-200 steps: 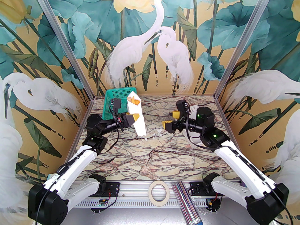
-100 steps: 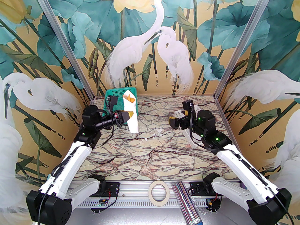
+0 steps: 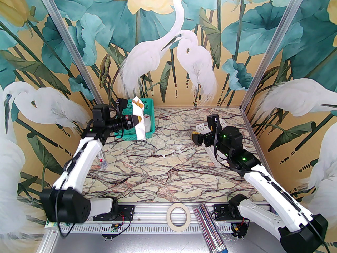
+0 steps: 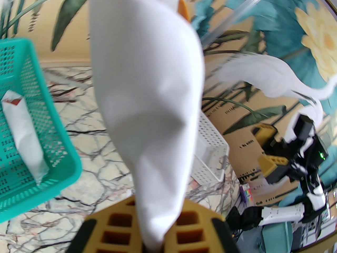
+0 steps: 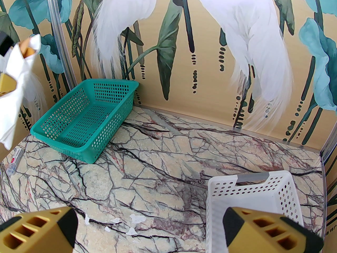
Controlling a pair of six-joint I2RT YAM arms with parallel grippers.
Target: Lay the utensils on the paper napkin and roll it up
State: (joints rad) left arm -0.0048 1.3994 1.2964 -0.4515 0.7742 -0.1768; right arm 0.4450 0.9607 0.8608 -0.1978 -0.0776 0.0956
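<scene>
The napkin's utensil end points the same way as the other bundle, so the robot's left gripper keeps lowering the napkin into the green basket's open space beside that bundle until it lies flat.
The paper napkin (image 3: pixel 140 122) is a white roll, held nearly upright over the near right corner of the green basket (image 3: pixel 123 136). Orange-brown tips of the utensils (image 3: pixel 138 103) poke out of its top. My left gripper (image 3: pixel 135 121) is shut on the roll's lower half. In the left wrist view the napkin (image 4: pixel 150 88) rises from between the yellow pads (image 4: pixel 115 228), with a utensil tip (image 4: pixel 183 8) at the top. My right gripper (image 3: pixel 197 140) hangs open and holds nothing beside the white basket (image 3: pixel 202 127); its pads (image 5: pixel 39 228) stand wide apart in the right wrist view.
Another white rolled bundle (image 4: pixel 23 133) with a red-brown tip lies inside the green basket (image 4: pixel 60 183). Small paper scraps (image 3: pixel 175 151) lie mid-table. A small packet (image 3: pixel 102 163) lies at the left. A tape roll (image 3: pixel 178 216) and a striped bundle (image 3: pixel 210 225) sit on the front rail.
My left arm has carried the napkin roll a short way left and back, from the green basket's right end to over the basket. My right arm has drawn back to the right, its jaws opening slightly wider.
</scene>
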